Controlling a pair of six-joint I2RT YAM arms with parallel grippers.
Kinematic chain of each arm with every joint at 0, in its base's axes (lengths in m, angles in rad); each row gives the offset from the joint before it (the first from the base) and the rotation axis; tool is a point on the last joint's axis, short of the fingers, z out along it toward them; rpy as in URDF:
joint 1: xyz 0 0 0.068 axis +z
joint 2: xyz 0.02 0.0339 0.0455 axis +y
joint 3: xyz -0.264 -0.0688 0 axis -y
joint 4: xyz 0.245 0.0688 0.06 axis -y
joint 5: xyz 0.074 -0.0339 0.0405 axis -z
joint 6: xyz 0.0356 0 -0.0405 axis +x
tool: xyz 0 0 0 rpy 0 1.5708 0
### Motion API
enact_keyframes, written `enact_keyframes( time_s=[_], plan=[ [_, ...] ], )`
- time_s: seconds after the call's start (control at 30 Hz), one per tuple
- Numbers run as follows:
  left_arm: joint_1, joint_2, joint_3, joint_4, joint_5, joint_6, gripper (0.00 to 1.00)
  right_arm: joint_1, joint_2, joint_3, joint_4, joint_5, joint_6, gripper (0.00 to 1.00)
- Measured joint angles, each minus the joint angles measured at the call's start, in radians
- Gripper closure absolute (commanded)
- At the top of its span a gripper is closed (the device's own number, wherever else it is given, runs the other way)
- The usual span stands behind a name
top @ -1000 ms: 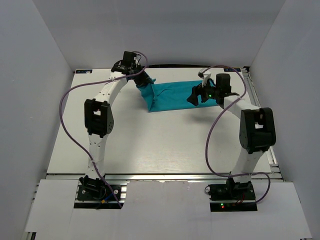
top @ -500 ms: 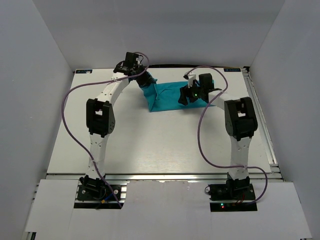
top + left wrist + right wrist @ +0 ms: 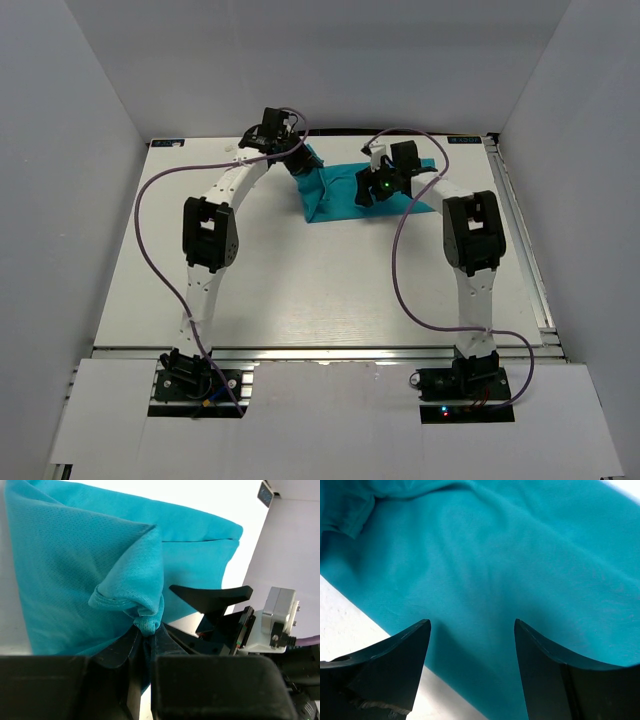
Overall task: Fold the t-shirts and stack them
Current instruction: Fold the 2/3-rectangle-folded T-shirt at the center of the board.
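Observation:
My left gripper should go on moving the bunched hem corner (image 3: 136, 591), now raised beside the t-shirt's spread middle (image 3: 342, 192), inward until it lies on top of that fabric, and then let go.
The teal t-shirt (image 3: 335, 190) lies partly folded at the far middle of the table. My left gripper (image 3: 300, 165) is shut on a bunched hem corner of the t-shirt (image 3: 140, 605) at its far left end and holds it raised. My right gripper (image 3: 365, 193) is open and empty, just above the middle of the t-shirt (image 3: 485, 570), its fingers (image 3: 395, 665) spread over the fabric near its edge. The right gripper's finger (image 3: 212, 595) also shows in the left wrist view.
The white table (image 3: 300, 290) is walled by grey panels at the back and sides. Purple cables (image 3: 150, 250) loop from both arms. A metal rail (image 3: 320, 350) runs along the near edge, with the arm bases in front of it.
My left gripper has carried the shirt corner to the right, over the shirt. My right gripper has moved left along the shirt toward its middle.

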Motion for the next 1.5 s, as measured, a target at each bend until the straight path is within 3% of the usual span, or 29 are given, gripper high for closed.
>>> enact_keyframes(
  time_s=[0.47, 1.27, 1.5],
  plan=[
    [-0.030, 0.031, 0.007, 0.032, -0.001, -0.058, 1.00, 0.028, 0.064, 0.111, -0.145, 0.009, -0.020, 0.28],
    [-0.070, 0.091, 0.020, 0.067, 0.000, -0.113, 1.00, 0.054, 0.067, 0.116, -0.151, -0.009, -0.018, 0.28],
    [-0.071, 0.092, 0.021, 0.073, 0.001, -0.140, 0.63, 0.054, 0.067, 0.116, -0.151, -0.011, -0.011, 0.28]
  ],
)
